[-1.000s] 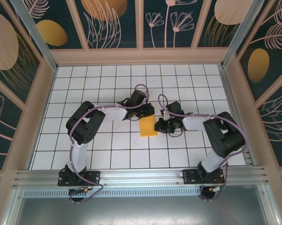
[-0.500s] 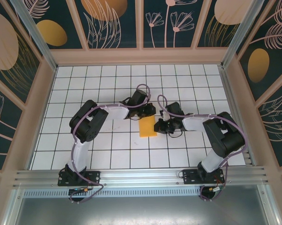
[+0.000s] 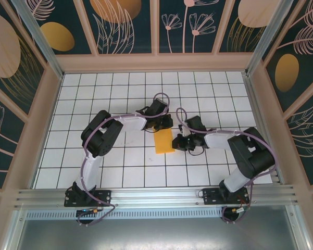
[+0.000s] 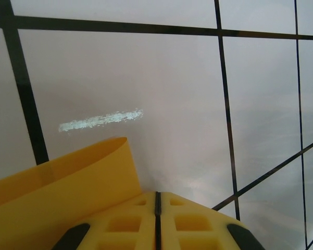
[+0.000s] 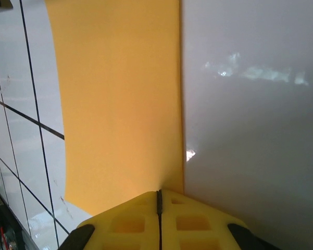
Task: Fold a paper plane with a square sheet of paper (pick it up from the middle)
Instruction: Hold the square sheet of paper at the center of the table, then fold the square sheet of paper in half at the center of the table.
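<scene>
The paper's layers gape at the far end (image 4: 96,152) beside my left gripper, so my right gripper should run outward along the straight folded edge (image 5: 180,67), pressing it down.
The square sheet of paper (image 3: 163,141) lies folded on the tiled floor as an orange-yellow rectangle about one tile wide. My left gripper (image 3: 163,125) is at its far edge, shut. In the left wrist view the closed yellow fingertips (image 4: 157,196) sit beside a flap of the paper (image 4: 57,179) that curls up on their left. My right gripper (image 3: 177,141) is at the paper's right edge, also shut. In the right wrist view its tips (image 5: 159,194) rest on the near end of the paper (image 5: 120,104), close to the straight right edge. I cannot tell whether either gripper pinches the paper.
The white tiled floor (image 3: 120,161) has black grid lines and is walled in by pink-framed panels with orange ovals (image 3: 286,72). A metal rail (image 3: 156,198) carrying both arm bases runs along the near edge. Purple cables loop over both wrists.
The left arm's elbow has shifted slightly to the right while its gripper stays at the paper's far edge. The right wrist has shifted slightly right. The paper has stayed in place.
</scene>
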